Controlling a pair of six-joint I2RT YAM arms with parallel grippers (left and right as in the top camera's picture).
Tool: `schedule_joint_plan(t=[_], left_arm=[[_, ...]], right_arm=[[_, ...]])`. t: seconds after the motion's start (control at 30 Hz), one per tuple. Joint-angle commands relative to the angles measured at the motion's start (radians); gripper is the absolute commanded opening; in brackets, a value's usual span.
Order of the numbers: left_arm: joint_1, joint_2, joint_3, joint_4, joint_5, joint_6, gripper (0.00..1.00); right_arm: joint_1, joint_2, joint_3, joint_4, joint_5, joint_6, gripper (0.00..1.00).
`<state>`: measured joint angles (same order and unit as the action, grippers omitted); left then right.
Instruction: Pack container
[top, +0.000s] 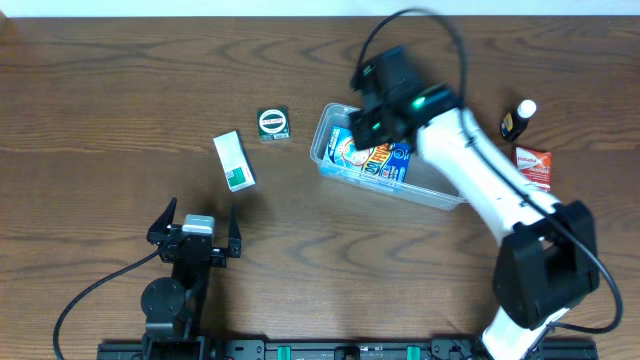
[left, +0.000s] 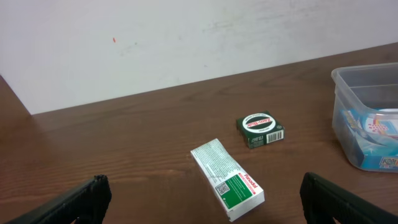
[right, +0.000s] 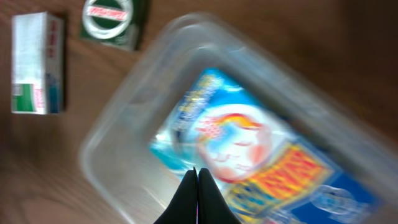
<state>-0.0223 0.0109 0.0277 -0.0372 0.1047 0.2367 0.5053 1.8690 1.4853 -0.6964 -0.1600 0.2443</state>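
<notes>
Next, my right gripper reaches into the clear container (top: 405, 190) at its end (top: 327, 140) near the dark green box and turns the container straight, because it lies crooked to the table's edge.
The clear container (top: 432, 190) lies right of the table's middle, and a blue and orange packet (top: 375, 155) rests inside it. My right gripper (right: 196, 177) hovers over the container's left part (right: 118, 130), just above the packet (right: 249, 155). Its jaws are pressed together with nothing between them, and the view is motion-blurred. The left gripper (top: 195, 235) rests near the front left, open wide and empty. In the left wrist view the gripper (left: 205, 182) faces a white and green box (left: 227, 179), with the container (left: 364, 71) at the right edge.
A white and green box (top: 234, 160) and a small dark green box (top: 273, 123) lie left of the container. A small dark bottle with a white cap (top: 518, 118) and a red box (top: 534, 165) lie to its right. A wall runs behind the table.
</notes>
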Motion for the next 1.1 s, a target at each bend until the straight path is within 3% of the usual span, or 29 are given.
schedule_joint_plan(t=[0.0,0.47,0.73,1.07], left_arm=[[0.003,-0.007,-0.024,-0.023,0.008,0.006,0.98],[0.003,-0.007,-0.024,-0.023,0.008,0.006,0.98],[0.003,-0.007,-0.024,-0.023,0.008,0.006,0.98],[0.003,-0.007,-0.024,-0.023,0.008,0.006,0.98]], right_arm=[[0.054,0.001,-0.033,0.035,-0.01,0.1,0.01],[0.181,0.001,-0.042,-0.005,0.107,0.1,0.02],[0.158,0.001,-0.04,0.117,0.105,0.117,0.01],[0.124,0.003,-0.044,0.088,0.172,0.235,0.01]])
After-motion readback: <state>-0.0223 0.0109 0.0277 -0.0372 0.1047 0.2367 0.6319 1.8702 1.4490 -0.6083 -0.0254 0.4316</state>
